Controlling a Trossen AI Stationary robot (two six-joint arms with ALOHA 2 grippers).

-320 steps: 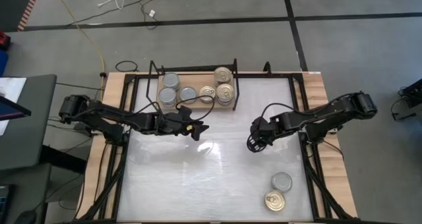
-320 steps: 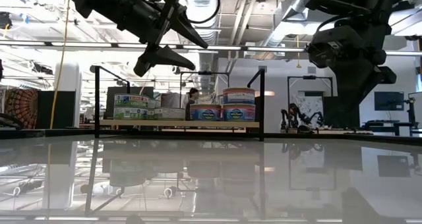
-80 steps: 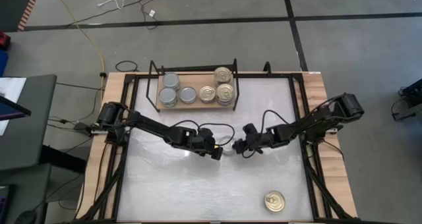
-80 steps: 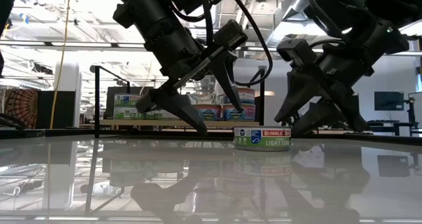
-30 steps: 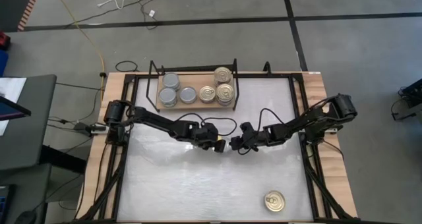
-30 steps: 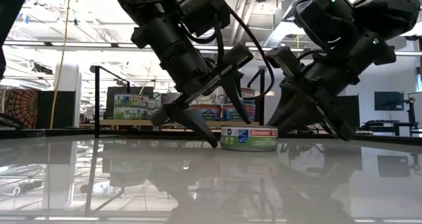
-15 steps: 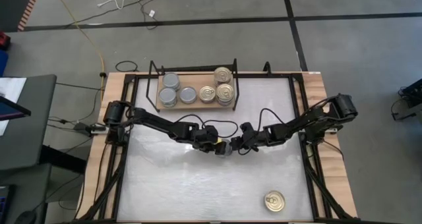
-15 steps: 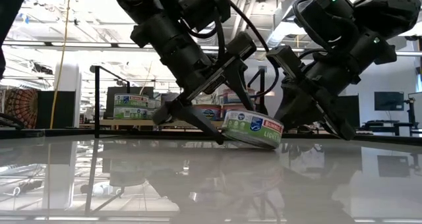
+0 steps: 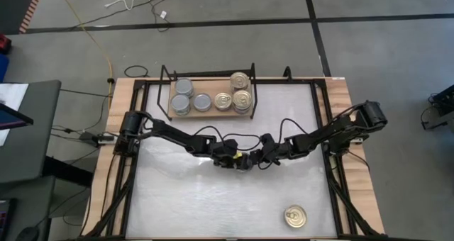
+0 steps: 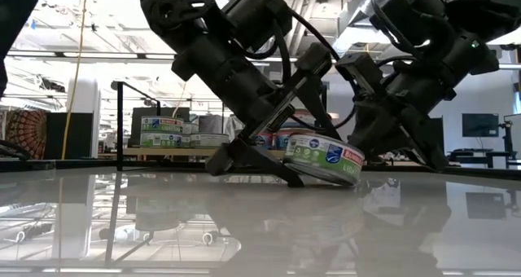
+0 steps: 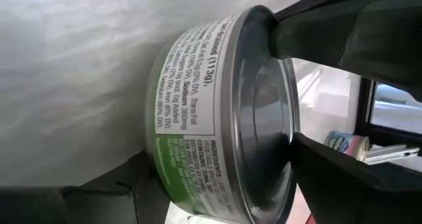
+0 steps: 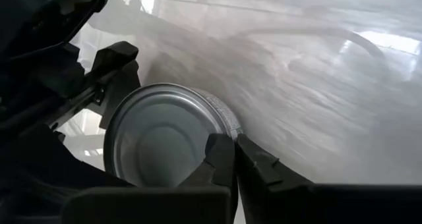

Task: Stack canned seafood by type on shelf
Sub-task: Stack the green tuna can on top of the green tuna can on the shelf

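My left gripper will make the can (image 11: 194, 122) swivel square to its fingers when it closes, because the grey-topped can's top side slants (image 11: 265, 115) between the gripper's open fingers.
A grey-topped can (image 9: 248, 158) with a green, white and red label sits tilted mid-table between both grippers. It also shows in the low view (image 10: 326, 159) and in the left wrist view (image 11: 217, 112). My left gripper (image 9: 240, 159) comes from the left, open, with one finger below the can and one above it. My right gripper (image 9: 261, 156) is shut at the can's right side. The shelf (image 9: 213, 85) at the far edge holds grey-topped cans on its left and gold-topped cans on its right. My left gripper slants down from the table's left. Its lower finger (image 10: 264, 169) lies on the table under the can's raised left edge (image 10: 295, 173), and the can leans on it. Whether the upper finger (image 11: 343, 178) touches the top face, I cannot tell. My right gripper (image 12: 235, 145) meets the can's rim (image 12: 227, 126) with its shut fingertips, coming from the table's right. The can's right edge (image 10: 354, 182) stays on the table there.
One gold-topped can (image 9: 295, 215) with a ring pull lies flat near the table's near right corner. The shelf's black wire frame (image 10: 120, 122) stands at the far edge. Open white tabletop (image 9: 184, 198) lies near and left.
My left gripper has slid toward the table's right, and its lower finger has gone under the can. The can has tipped from flat to tilted, its left edge raised, and has shifted a little to the right against my right gripper.
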